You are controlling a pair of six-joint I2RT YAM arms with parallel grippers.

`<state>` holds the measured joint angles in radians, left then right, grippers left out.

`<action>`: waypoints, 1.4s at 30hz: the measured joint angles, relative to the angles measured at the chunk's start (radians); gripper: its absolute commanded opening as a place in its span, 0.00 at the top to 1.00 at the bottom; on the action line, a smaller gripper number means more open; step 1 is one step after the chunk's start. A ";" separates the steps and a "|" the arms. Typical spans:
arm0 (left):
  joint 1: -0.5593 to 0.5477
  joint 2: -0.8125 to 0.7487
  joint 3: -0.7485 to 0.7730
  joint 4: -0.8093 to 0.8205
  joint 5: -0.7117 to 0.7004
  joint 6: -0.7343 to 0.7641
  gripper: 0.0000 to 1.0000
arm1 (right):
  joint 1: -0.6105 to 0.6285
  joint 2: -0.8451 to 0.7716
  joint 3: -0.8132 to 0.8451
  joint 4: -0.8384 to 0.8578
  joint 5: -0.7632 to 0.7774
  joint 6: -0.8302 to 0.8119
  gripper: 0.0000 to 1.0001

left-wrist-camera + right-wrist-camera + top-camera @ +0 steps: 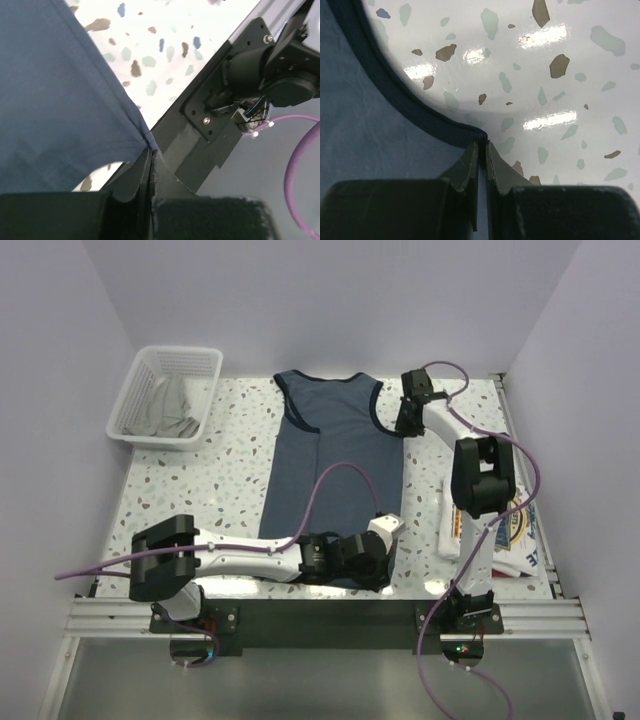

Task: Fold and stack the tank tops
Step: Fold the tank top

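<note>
I keep my left gripper moving inward until the side my grippers hold by the blue tank top's hem corner [148,140] and armhole meets the tank top's folded edge [317,468].
The slate-blue tank top [335,460] lies mid-table with its left side already folded in to the middle, neck toward the far side. My left gripper [383,570] is at its near right hem corner; the left wrist view shows the gripper [151,150] shut on that corner of blue cloth [50,100], which lifts slightly off the table. My right gripper [403,428] is at the top's right armhole, and in the right wrist view the gripper [482,145] is shut on the navy trim [395,95]. A folded white tank top [515,535] with a blue-orange print lies at the right edge, partly hidden by the right arm.
A white mesh basket [125,405] holding grey cloth [172,405] stands at the far left corner. The table's black front rail [200,135] and the right arm's base [280,75] lie just beyond the hem corner. Purple cables loop over both arms.
</note>
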<state>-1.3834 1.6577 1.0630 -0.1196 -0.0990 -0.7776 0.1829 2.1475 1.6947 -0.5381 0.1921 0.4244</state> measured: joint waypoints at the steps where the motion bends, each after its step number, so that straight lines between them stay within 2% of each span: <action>1: 0.000 -0.013 -0.013 0.001 -0.007 -0.006 1.00 | 0.000 -0.010 -0.003 0.000 0.000 0.004 1.00; 13: 0.023 -0.253 -0.229 -0.036 -0.149 -0.139 1.00 | 0.043 -0.055 0.014 0.029 -0.054 0.072 1.00; 25: 0.029 -0.408 -0.396 -0.143 -0.232 -0.280 1.00 | 0.199 0.107 0.211 0.054 -0.065 0.132 1.00; 42: 0.029 -0.458 -0.474 -0.261 -0.275 -0.372 1.00 | 0.285 0.223 0.357 0.061 -0.083 0.164 1.00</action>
<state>-1.3548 1.1995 0.5888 -0.3809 -0.3744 -1.1496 0.4675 2.3707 2.0521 -0.4774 0.1093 0.5884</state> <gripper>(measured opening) 0.016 0.078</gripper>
